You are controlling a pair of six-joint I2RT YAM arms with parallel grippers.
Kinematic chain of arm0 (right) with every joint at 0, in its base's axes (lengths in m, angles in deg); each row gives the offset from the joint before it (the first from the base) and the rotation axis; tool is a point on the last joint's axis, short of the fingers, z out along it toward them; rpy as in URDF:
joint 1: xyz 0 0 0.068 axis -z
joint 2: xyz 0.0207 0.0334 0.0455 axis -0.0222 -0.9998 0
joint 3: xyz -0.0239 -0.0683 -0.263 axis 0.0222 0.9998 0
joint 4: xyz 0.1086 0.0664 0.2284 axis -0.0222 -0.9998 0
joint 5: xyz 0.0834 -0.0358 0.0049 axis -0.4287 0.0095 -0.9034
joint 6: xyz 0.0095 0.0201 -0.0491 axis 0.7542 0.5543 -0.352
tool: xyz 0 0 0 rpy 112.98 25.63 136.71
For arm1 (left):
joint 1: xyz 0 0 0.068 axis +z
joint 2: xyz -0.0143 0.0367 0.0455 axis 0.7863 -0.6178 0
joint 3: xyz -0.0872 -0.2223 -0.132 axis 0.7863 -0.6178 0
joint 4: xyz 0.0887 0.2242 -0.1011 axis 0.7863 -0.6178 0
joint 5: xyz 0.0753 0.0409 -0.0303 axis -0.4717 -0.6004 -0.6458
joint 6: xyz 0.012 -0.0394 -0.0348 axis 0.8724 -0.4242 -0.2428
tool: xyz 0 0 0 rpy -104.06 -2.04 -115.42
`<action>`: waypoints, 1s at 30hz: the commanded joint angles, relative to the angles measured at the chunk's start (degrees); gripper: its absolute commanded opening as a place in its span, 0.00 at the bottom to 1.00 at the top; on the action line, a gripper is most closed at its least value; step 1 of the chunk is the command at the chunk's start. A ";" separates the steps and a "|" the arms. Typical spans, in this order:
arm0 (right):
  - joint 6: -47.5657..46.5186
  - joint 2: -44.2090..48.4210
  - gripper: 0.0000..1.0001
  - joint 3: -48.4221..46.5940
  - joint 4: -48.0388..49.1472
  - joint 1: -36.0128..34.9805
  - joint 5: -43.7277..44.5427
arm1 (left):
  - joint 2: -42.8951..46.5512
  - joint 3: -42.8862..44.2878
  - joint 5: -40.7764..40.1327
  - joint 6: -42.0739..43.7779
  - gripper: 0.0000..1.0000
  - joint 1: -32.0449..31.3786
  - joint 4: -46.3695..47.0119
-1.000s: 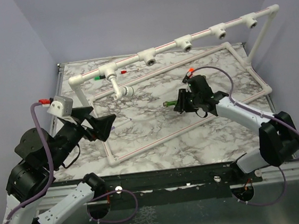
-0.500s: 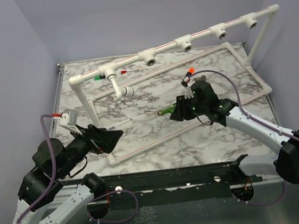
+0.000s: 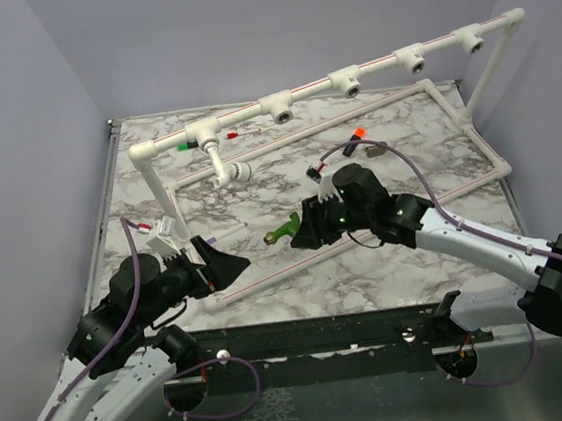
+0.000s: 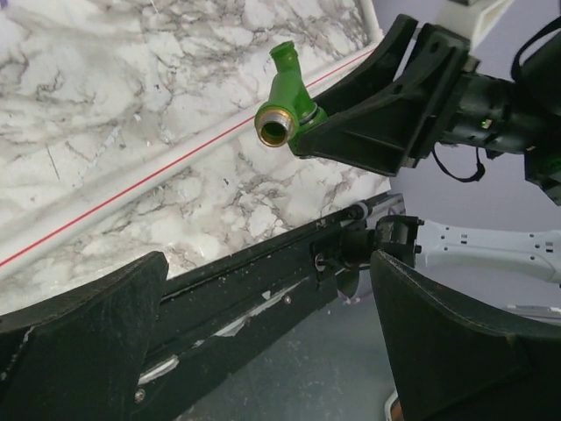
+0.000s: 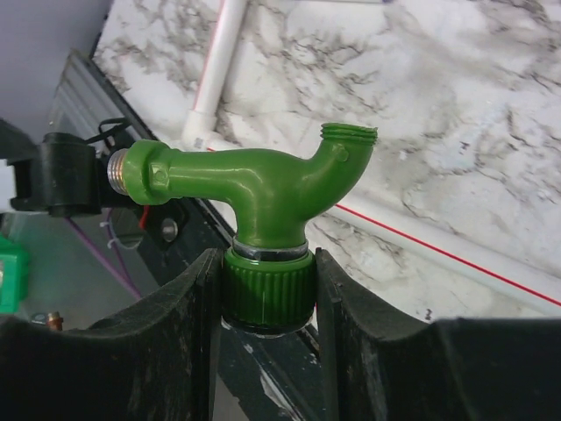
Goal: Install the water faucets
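Note:
I keep bringing the green faucet's threaded end [image 3: 271, 239] to my open left gripper [image 3: 247, 258] with my right gripper until my left gripper closes on it, because the end faces my left gripper.
My right gripper [image 3: 306, 230] is shut on the ribbed knob of a bright green faucet [image 5: 250, 189], held above the marble table near its front. The faucet's silver threaded end points toward my left arm. It also shows in the top view [image 3: 281, 232] and in the left wrist view [image 4: 287, 103]. My left gripper [image 3: 229, 266] is open and empty at the front left, a short way from the faucet. A white pipe rail with several tee sockets [image 3: 350, 83] runs across the back. One white fitting [image 3: 229, 172] hangs from the rail's left end.
A white pipe frame with red lines [image 3: 268, 277] lies flat on the marble table [image 3: 416, 247]. A green-capped and a red-capped pen [image 3: 186, 146] lie on the table at the back left. The table's black front edge [image 4: 263, 263] is just below my left gripper.
My right gripper has moved left and toward the front with the faucet. My left gripper has dropped lower and swung right toward the faucet.

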 commanded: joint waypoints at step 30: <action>-0.18 -3.88 0.00 -7.56 3.49 -15.58 6.14 | 5.30 -16.22 6.37 -18.72 0.60 -0.16 16.02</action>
